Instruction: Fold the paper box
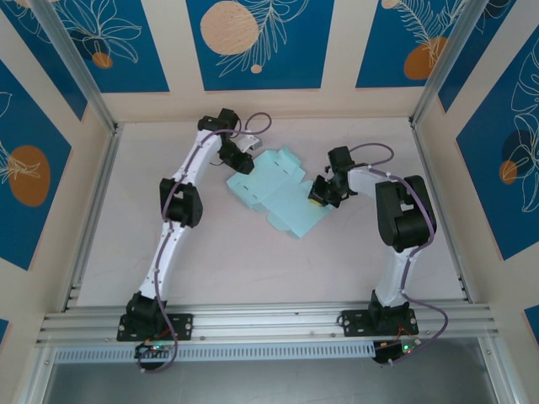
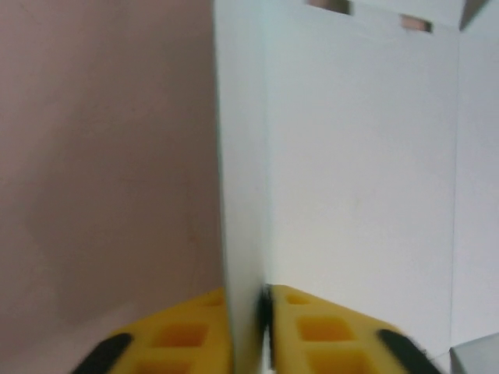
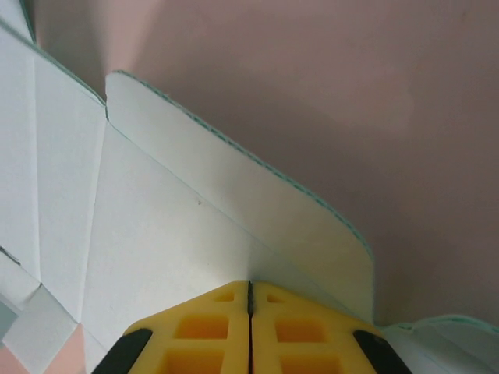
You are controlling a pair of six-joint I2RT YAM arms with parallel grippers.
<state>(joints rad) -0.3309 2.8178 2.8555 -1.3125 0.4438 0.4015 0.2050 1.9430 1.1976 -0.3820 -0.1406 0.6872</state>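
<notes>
The paper box (image 1: pixel 274 192) is lying crooked. Next, my left gripper turns it straight by its upright flap (image 2: pixel 243 171) before my right gripper moves back and opens for the box's side flap.
The paper box (image 1: pixel 278 194) is a pale mint die-cut sheet lying mostly flat in the middle of the table, its flaps spread out. My left gripper (image 1: pixel 239 163) is at the sheet's far-left edge. In the left wrist view its yellow fingers (image 2: pixel 312 331) are shut on a flap of the paper box (image 2: pixel 359 171) that stands upright between them. My right gripper (image 1: pixel 320 195) is at the sheet's right edge. In the right wrist view its jaws (image 3: pixel 249 290) are pressed together where a crease of the paper box (image 3: pixel 156 234) meets a raised, rounded flap.
The pinkish table (image 1: pixel 253 269) is bounded by beige walls with blue patterned panels. An aluminium rail (image 1: pixel 269 324) runs along the near edge, where both arm bases are bolted. Slanted metal posts (image 1: pixel 76 67) stand at the back corners.
</notes>
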